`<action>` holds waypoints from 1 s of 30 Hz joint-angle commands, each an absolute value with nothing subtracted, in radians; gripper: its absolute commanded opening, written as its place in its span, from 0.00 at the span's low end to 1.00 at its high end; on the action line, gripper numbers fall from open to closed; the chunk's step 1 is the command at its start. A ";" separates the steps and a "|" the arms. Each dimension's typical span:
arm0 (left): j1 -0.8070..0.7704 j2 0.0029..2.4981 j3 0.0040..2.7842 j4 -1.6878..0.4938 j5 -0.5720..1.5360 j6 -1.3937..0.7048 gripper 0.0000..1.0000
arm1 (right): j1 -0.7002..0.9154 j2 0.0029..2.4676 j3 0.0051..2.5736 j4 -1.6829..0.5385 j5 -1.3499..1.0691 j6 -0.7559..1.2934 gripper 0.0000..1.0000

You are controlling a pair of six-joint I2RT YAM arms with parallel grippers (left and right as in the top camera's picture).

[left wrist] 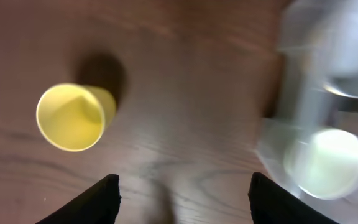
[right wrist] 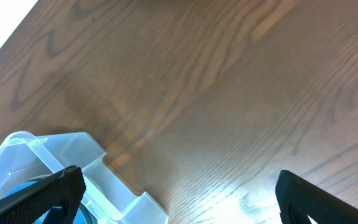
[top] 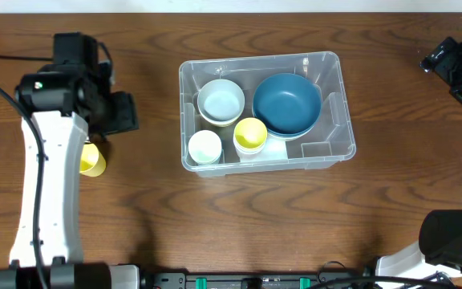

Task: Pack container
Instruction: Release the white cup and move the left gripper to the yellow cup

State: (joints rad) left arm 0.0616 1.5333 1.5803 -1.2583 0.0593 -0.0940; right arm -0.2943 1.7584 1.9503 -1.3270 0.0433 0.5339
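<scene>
The loose yellow cup's opening [left wrist: 70, 118] faces my open left gripper. I should keep moving down toward the cup's rim [left wrist: 102, 118] until the fingers are on both sides of the cup's side.
The clear plastic container [top: 330, 66] sits mid-table. It holds a blue bowl [top: 287, 103], a pale blue bowl [top: 220, 102], a yellow cup [top: 250, 135] and a white cup [top: 204, 147]. Another yellow cup [top: 93, 160] lies on the table left of it, partly under my left arm; it also shows in the left wrist view [left wrist: 73, 116]. My left gripper [left wrist: 182, 196] is open and empty above bare table between that cup and the container [left wrist: 309, 106]. My right gripper [right wrist: 179, 199] is open and empty at the far right, beside a container corner [right wrist: 61, 152].
The left arm [top: 50, 160] stretches along the left side of the table. The right arm [top: 459, 68] is at the far right edge. Black equipment lies along the front edge [top: 255, 281].
</scene>
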 commanded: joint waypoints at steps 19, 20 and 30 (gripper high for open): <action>0.236 1.840 1.483 -1.182 0.002 -0.133 0.65 | -0.298 1.741 1.962 -1.328 0.049 0.542 0.99; 0.242 1.854 1.483 -1.179 0.002 -0.133 0.65 | -0.298 1.741 1.962 -1.328 0.049 0.542 0.99; 0.273 1.954 1.483 -1.140 0.003 -0.133 0.65 | -0.298 1.741 1.962 -1.328 0.049 0.542 0.99</action>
State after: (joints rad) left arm 0.2707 1.9263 1.4876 -1.1454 0.0181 -0.1280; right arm -0.2943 1.7584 1.9503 -1.3273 0.0433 0.5339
